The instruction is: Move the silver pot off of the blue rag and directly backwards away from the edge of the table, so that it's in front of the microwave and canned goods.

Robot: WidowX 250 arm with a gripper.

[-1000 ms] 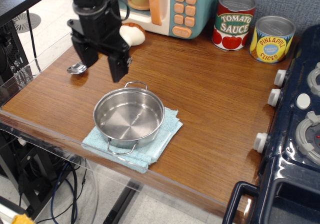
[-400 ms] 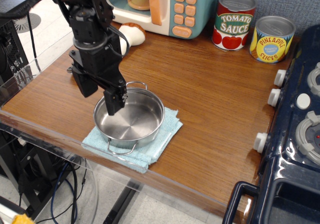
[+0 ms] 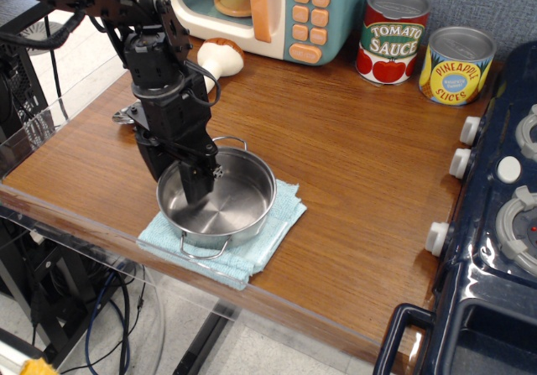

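Observation:
The blue rag's folded edges are flat under the silver pot. When I lift the pot, the rag will stay behind and still be folded.
The silver pot sits on the blue rag near the front edge of the table. My black gripper is down at the pot's left rim, jaws apart, with one finger inside the pot and the other outside its wall. It looks open and astride the rim. The microwave stands at the back. The canned goods stand to its right: the tomato sauce can and the pineapple can.
A toy mushroom lies in front of the microwave. A silver spoon is partly hidden behind my arm. The dark navy toy stove with white knobs fills the right side. A clear acrylic rim edges the table front.
My gripper has come down and slightly forward from above the table behind the pot to the pot's left rim. The pot and rag have not moved.

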